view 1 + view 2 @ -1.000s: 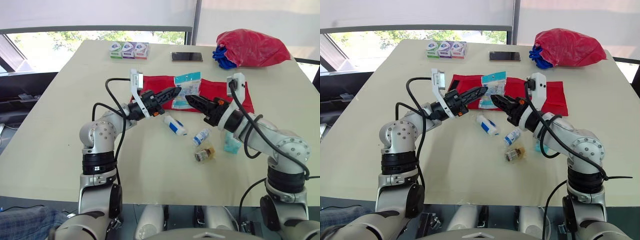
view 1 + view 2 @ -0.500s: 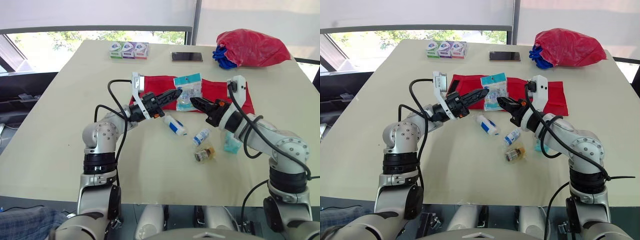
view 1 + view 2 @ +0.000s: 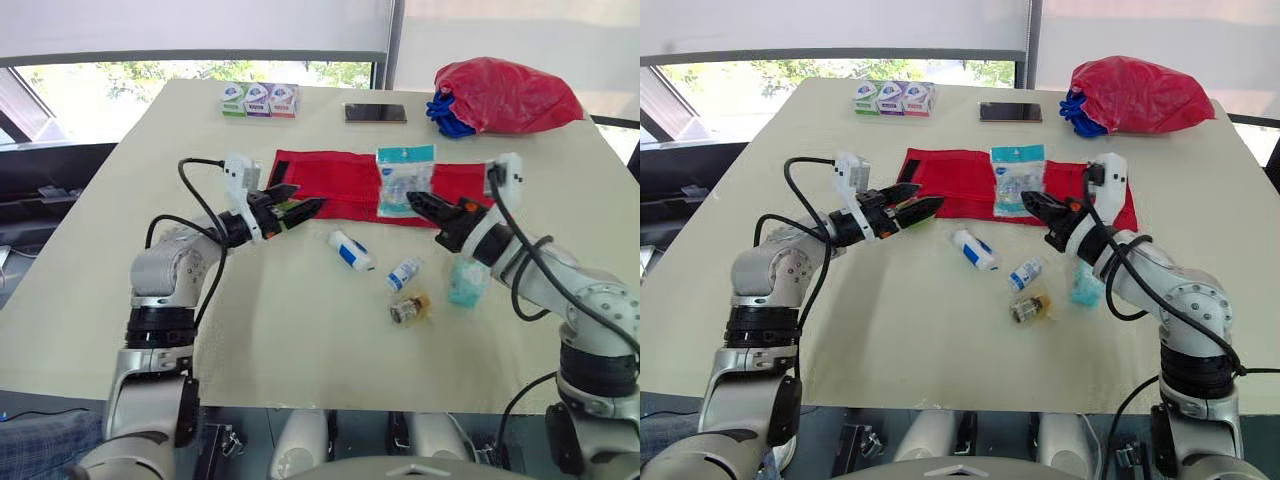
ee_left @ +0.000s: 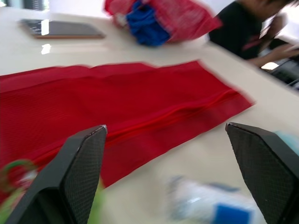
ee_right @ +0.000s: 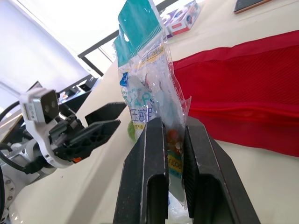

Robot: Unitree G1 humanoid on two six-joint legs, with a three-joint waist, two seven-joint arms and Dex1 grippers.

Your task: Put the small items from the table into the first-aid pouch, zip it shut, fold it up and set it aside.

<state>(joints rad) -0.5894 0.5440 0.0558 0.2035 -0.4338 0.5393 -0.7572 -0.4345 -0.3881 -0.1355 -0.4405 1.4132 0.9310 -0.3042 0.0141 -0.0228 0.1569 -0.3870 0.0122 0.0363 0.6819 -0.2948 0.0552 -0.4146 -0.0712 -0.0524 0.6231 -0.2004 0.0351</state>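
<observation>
The zipper edge (image 4: 180,113) is lying loose along a gap in the red pouch. The mesh pocket (image 4: 117,100) will gape open when I raise that zipper edge.
The red first-aid pouch (image 3: 335,185) lies flat and unfolded across the table's far middle. My right gripper (image 3: 420,200) is shut on a clear packet with a teal header (image 3: 404,178), holding it upright over the pouch's middle; the wrist view shows the packet (image 5: 149,88) pinched between the fingers. My left gripper (image 3: 308,196) stands open with nothing in it, just off the pouch's left end, its fingers (image 4: 79,163) spread wide. On the table in front of the pouch lie a white and blue tube (image 3: 350,250), a small white bottle (image 3: 404,272), an amber vial (image 3: 409,308) and a teal packet (image 3: 464,283).
Three small boxes (image 3: 258,100), a phone (image 3: 375,113) and a red bag with blue contents (image 3: 505,95) sit along the far edge. A person (image 4: 247,28) is beyond the table's right side. Bare tabletop spreads at the left and near the front edge.
My left gripper has opened and drawn back to the left, away from the packet. My right gripper has carried the packet to the right, over the pouch.
</observation>
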